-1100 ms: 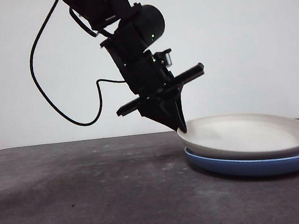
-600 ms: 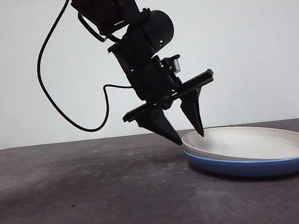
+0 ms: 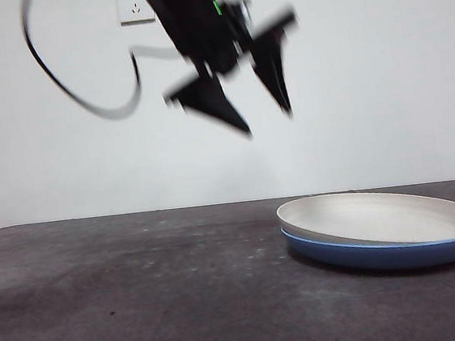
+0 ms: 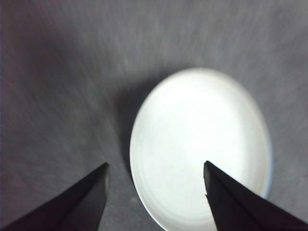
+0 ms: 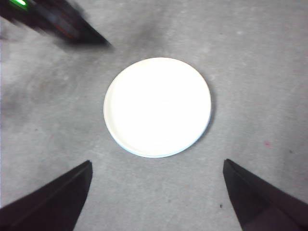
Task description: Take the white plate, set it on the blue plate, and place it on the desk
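Note:
My gripper will make both plates [image 3: 387, 229] tilt and travel together when it lifts the stacked rims, since the white plate sits nested inside the blue rim [image 3: 366, 245].
The white plate [image 3: 383, 215] lies nested in the blue plate [image 3: 391, 253] on the dark grey desk [image 3: 144, 301], at the right of the front view. My left gripper [image 3: 267, 121] is open and empty, blurred, well above the plates' left rim. In the left wrist view the white plate [image 4: 197, 151] shows below the open left gripper [image 4: 156, 166], with a thin blue edge [image 4: 270, 166]. My right gripper [image 5: 156, 163] is open and empty, high over the white plate [image 5: 158, 107]; it does not show in the front view.
A white wall stands behind the desk, with a socket [image 3: 135, 7] at the top. The left arm's cable [image 3: 73, 93] hangs at the upper left. The left gripper's dark tip [image 5: 72, 29] shows in a corner of the right wrist view.
My left gripper let go of the white plate's left rim, opened, and rose up and away. The white plate settled flat into the blue plate.

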Tool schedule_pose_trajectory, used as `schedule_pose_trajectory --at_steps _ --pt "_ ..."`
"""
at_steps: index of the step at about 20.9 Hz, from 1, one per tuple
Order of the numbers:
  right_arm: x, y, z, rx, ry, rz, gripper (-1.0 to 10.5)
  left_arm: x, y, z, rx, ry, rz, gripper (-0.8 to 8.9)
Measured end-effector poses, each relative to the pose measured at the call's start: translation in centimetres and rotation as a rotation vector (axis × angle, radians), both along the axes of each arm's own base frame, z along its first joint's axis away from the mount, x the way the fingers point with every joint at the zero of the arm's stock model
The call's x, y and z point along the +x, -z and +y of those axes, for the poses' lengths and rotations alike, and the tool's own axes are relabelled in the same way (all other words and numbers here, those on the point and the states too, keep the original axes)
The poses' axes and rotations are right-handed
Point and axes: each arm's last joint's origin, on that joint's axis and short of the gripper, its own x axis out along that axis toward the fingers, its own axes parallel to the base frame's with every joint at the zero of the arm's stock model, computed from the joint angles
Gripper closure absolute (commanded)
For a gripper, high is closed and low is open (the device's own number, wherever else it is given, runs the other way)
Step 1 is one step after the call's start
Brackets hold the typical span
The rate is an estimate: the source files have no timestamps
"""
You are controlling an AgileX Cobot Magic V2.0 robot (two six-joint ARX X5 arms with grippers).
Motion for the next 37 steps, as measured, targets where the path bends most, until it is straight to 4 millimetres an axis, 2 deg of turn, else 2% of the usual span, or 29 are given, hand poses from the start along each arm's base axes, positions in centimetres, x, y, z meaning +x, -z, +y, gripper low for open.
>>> schedule_pose_trajectory --at_steps 2,4,8,11,18,22,31,34,37 --pt "0.0 0.0 0.0 -0.003 0.004 0.000 5.1 -1.0 -4.0 2.3 -0.052 -0.020 -0.081 4.99" --pt "0.0 0.0 0.0 -0.003 0.004 0.000 5.1 -2.2 -6.9 4.7 -0.063 -0.035 -0.129 5.01" --pt "0.0 0.0 0.0 -0.003 0.004 0.000 5.1 -5.0 -9.7 8.8 -0.040 -0.048 -0.170 5.02" --pt "0.2 0.0 0.0 -0.005 0.005 0.007 5.1 -7.8 -9.3 11.2 -0.021 -0.031 -0.170 5.02" --pt "1.0 0.2 0.1 -0.007 0.004 0.039 5.1 -14.9 -5.7 14.8 -0.110 0.146 -0.114 5.02" --pt "1.1 0.2 0.1 -0.006 0.004 0.041 5.1 -17.2 -4.2 15.7 -0.181 0.276 -0.059 5.02" --pt "1.6 0.4 0.1 0.009 0.019 0.074 5.1 -17.8 -4.3 15.9 -0.190 0.318 -0.066 5.02" --pt "2.8 1.5 0.2 0.020 0.034 0.117 5.1 -17.8 -4.3 15.9 -0.190 0.318 -0.067 5.02" --pt "4.8 3.6 0.4 0.038 0.056 0.168 5.1 -17.8 -4.3 15.9 -0.189 0.320 -0.068 5.02"
